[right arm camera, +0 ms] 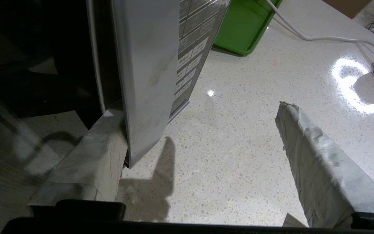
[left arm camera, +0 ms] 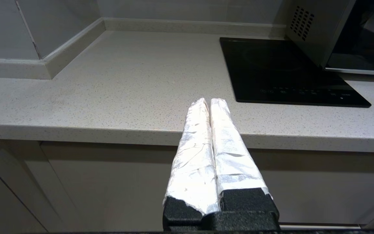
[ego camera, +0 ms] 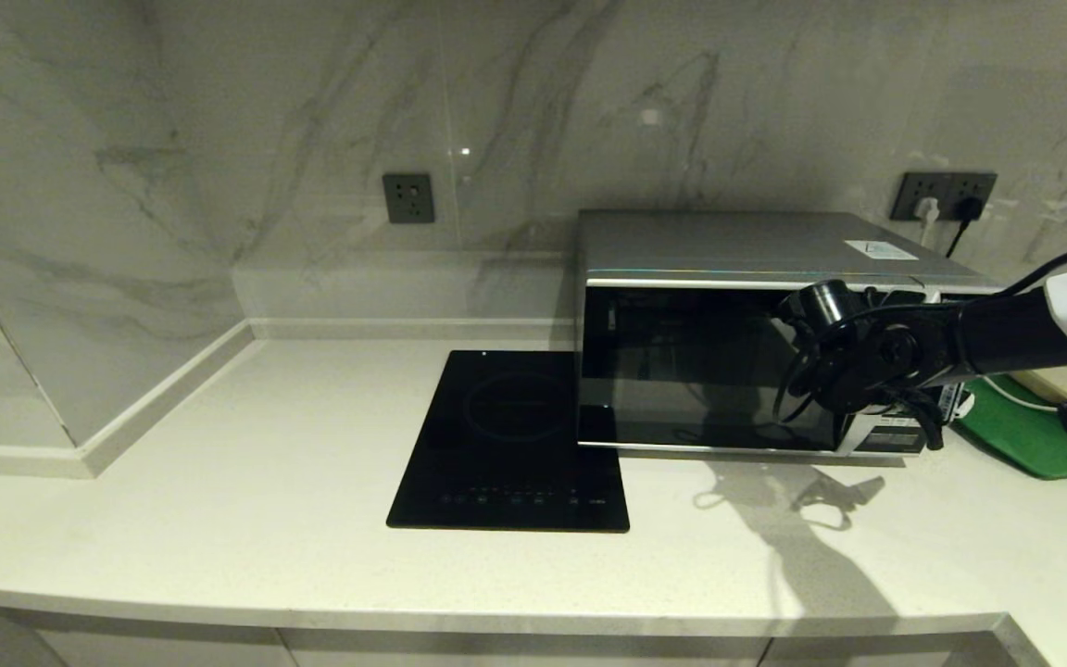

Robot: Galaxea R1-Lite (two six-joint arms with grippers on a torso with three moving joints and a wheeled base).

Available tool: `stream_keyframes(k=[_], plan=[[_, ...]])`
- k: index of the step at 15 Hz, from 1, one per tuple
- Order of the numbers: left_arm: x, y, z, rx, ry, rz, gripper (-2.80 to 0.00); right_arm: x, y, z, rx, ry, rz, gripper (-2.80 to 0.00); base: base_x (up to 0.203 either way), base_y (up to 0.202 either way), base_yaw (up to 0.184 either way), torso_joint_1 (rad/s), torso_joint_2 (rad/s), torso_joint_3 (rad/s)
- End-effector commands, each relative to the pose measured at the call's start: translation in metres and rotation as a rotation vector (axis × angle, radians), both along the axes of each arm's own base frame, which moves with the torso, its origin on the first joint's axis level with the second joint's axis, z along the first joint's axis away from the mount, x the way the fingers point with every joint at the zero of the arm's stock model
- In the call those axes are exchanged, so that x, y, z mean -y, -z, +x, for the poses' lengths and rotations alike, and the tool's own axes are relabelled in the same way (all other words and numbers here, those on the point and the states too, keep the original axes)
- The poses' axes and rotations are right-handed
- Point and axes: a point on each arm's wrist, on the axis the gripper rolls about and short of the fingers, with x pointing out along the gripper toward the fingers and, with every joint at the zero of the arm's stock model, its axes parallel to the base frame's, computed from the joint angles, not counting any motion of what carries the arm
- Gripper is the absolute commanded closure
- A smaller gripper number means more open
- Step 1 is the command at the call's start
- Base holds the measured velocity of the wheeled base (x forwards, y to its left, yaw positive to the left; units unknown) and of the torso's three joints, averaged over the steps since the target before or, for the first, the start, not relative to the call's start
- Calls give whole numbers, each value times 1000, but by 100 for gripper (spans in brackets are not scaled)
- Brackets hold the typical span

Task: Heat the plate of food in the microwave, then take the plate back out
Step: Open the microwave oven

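Note:
I expect the dark glass door (ego camera: 680,369) to swing sideways toward me when I pull, because the silver door edge (right arm camera: 147,78) stands upright beside the keypad panel.
The silver microwave (ego camera: 756,250) stands at the back right of the counter, its dark glass door facing me. My right gripper (ego camera: 821,361) is at the door's right edge, next to the keypad panel (right arm camera: 193,48). In the right wrist view this gripper (right arm camera: 196,110) is open wide. One taped finger (right arm camera: 93,156) lies on the glass side of the silver door edge (right arm camera: 144,65), and the other finger (right arm camera: 313,156) hangs free above the counter. My left gripper (left arm camera: 208,100) is shut and empty, low before the counter's front edge. The plate of food is out of view.
A flat black induction cooktop (ego camera: 510,445) is set in the counter left of the microwave. A green tray (ego camera: 1024,435) sits to its right, with a white cable (right arm camera: 320,38) beside it. Wall sockets (ego camera: 946,195) are behind the microwave.

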Motion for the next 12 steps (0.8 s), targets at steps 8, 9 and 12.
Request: stream_keyframes(k=[8,9,12], plan=[[0,0,0,1,0,-1,0,12,-7,-47,6,43,26,-280,0,0,0,0,0,0],[0,0,0,1,0,-1,0,13,-11,-55,8,42,29,-280,0,0,0,0,0,0],[0,0,0,1,-2,-1,0,12,-14,-66,-2,32,31,-280,0,0,0,0,0,0]])
